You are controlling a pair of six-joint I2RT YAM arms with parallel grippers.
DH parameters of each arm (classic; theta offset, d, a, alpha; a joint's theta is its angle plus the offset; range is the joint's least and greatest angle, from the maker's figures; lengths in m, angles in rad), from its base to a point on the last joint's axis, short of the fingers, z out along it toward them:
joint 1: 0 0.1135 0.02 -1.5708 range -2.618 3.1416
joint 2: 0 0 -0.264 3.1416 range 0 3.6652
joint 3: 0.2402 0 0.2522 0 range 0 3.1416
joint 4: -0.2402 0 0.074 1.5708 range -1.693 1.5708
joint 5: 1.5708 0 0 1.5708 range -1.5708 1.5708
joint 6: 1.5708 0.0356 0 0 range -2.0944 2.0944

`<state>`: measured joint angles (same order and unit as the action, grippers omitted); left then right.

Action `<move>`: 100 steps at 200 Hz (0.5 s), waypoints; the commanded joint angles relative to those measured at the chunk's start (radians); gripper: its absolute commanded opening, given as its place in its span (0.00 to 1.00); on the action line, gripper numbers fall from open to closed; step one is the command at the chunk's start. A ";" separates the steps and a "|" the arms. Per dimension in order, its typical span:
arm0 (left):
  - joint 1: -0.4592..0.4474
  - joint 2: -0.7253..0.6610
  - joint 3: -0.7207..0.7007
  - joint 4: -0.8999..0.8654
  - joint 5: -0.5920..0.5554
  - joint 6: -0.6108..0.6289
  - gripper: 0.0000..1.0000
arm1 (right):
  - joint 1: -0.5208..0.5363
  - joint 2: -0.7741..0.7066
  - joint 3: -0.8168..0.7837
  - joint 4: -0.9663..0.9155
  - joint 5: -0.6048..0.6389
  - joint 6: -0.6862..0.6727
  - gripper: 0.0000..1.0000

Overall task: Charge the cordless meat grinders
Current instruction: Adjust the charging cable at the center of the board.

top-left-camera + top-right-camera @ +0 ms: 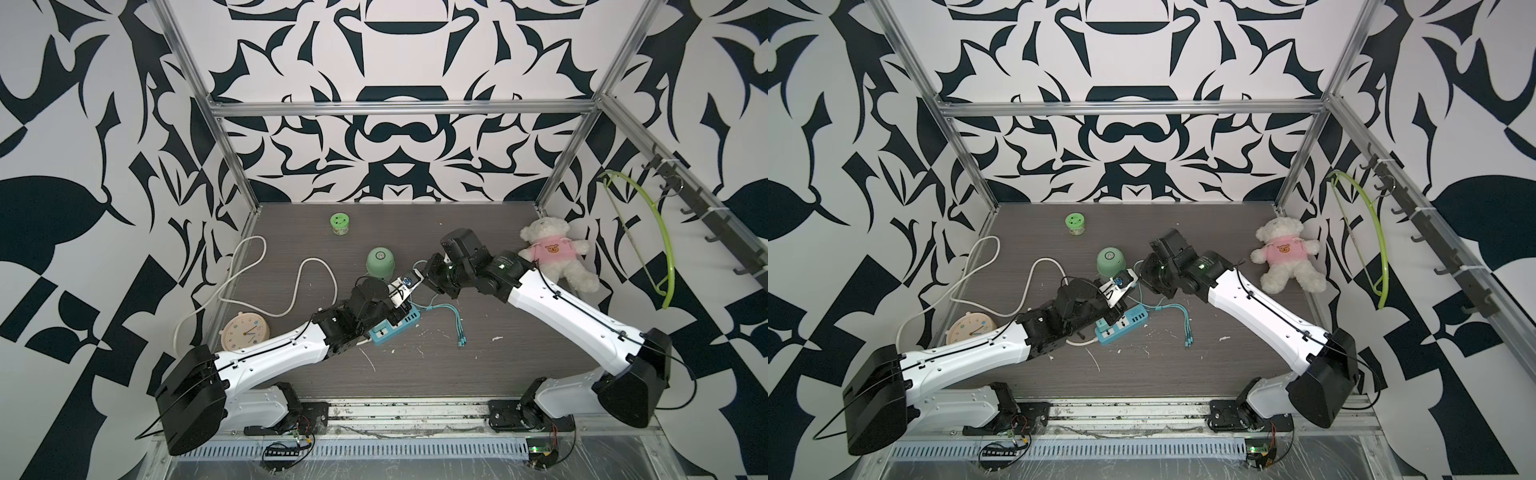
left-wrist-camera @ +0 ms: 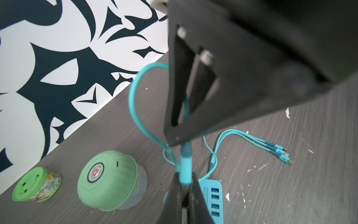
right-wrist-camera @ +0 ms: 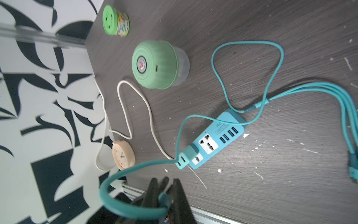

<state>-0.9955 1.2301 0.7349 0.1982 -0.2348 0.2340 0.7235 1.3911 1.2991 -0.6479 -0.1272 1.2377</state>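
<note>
My left gripper is covering the teal cable's connector tip, so it should open and back away before my right gripper brings the connector to the power strip.
The cordless meat grinder stands upright on the dark table, mint-green dome over a clear cup; its port slot faces the wrist cameras. Just in front of it my two grippers meet above the blue power strip. My left gripper is shut on a connector end of the teal charging cable. My right gripper is shut on the same cable a little farther along. The cable's multi-head ends lie loose on the table.
A green-lidded jar stands behind the grinder. A round clock and the strip's white cord lie at the left. A teddy bear sits at the back right, and a green hanger hangs on the right wall rail.
</note>
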 commanded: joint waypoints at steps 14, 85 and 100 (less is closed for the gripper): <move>-0.028 0.008 0.019 0.032 -0.066 0.074 0.00 | 0.014 0.001 0.002 0.026 0.011 0.072 0.00; -0.042 -0.083 -0.064 0.075 -0.068 0.032 0.58 | 0.014 -0.054 -0.087 0.133 0.055 0.072 0.00; -0.041 -0.167 -0.129 0.144 -0.075 -0.050 0.69 | 0.014 -0.085 -0.119 0.155 0.118 -0.010 0.00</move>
<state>-1.0321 1.1790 0.6830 0.2317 -0.3107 0.2798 0.7311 1.3788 1.2102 -0.5549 -0.0998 1.3182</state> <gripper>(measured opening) 0.621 0.047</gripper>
